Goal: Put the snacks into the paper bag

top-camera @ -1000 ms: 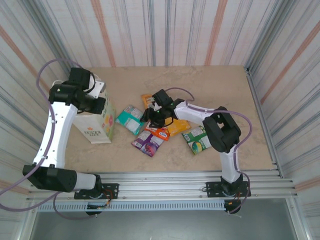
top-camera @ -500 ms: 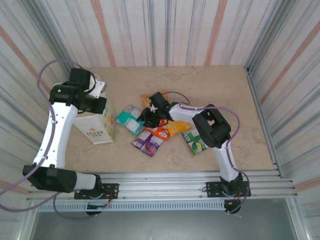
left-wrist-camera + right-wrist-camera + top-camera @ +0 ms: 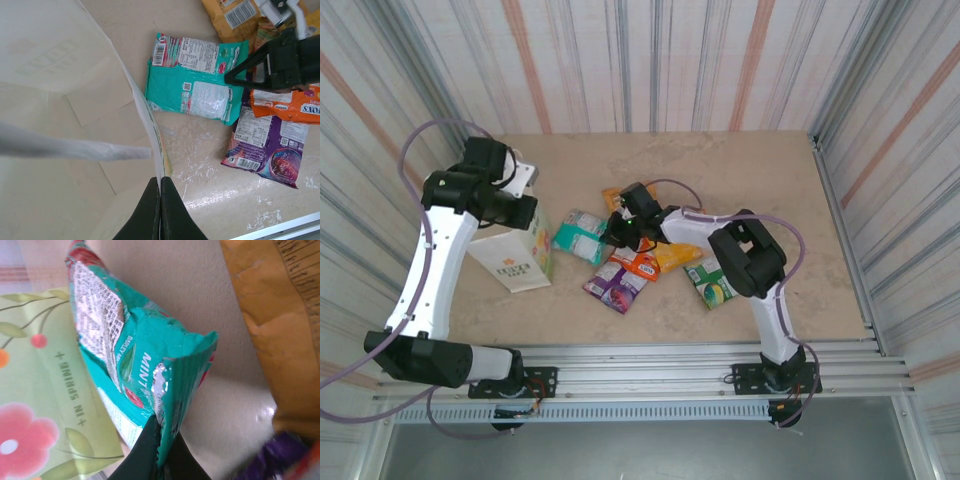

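Note:
My left gripper keeps pulling the paper bag, which is upright with its rim in that gripper, until the bag stands close to the purple packet, then lets go.
The white paper bag stands at the left, and my left gripper is shut on its right rim, fingertips pinched together. The teal packet lies beside the bag. My right gripper is shut on that packet's crimped right edge, which is lifted off the table. Round it lie a purple packet, a red-orange one, two orange ones and a green one. The bag's flowered side shows just left of the teal packet.
Striped walls close in the table on three sides. An aluminium rail runs along the near edge. Bare tabletop stretches at the back and right.
My right gripper has shifted a little left and shut on the teal packet's edge. The left gripper still holds the bag's rim, hardly moved.

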You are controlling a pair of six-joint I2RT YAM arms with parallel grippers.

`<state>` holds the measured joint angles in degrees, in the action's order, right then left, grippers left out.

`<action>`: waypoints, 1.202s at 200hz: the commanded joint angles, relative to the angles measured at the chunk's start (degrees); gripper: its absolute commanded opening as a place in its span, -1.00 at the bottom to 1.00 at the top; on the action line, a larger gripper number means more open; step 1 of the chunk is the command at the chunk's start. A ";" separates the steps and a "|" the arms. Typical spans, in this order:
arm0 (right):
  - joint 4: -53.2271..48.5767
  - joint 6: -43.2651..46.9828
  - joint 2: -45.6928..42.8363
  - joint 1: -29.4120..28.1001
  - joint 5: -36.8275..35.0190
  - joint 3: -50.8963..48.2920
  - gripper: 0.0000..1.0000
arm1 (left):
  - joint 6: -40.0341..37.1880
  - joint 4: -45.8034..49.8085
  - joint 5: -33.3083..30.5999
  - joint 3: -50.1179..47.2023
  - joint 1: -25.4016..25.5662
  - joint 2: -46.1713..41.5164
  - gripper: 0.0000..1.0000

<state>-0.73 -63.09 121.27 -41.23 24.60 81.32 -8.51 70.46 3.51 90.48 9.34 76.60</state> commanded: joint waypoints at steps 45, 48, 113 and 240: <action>-5.90 10.43 -19.32 5.46 -7.53 -3.53 -1.00 | 2.53 0.91 -3.29 6.12 4.99 3.52 -1.00; -6.50 10.90 -20.12 5.60 -7.98 -3.70 -1.00 | 2.78 0.85 -3.27 6.40 5.18 3.74 -1.00; -15.49 18.31 -34.23 11.65 -15.94 -8.87 -1.00 | 6.30 -2.40 -3.04 11.30 11.15 9.36 -1.00; -19.97 25.45 -43.04 12.67 -16.73 -6.51 -1.00 | 8.95 0.18 -4.17 21.45 18.42 17.26 0.16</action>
<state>-20.49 -42.19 80.23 -27.68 8.34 71.07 -0.51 68.29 0.14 109.56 27.62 95.07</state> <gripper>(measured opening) 0.046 0.568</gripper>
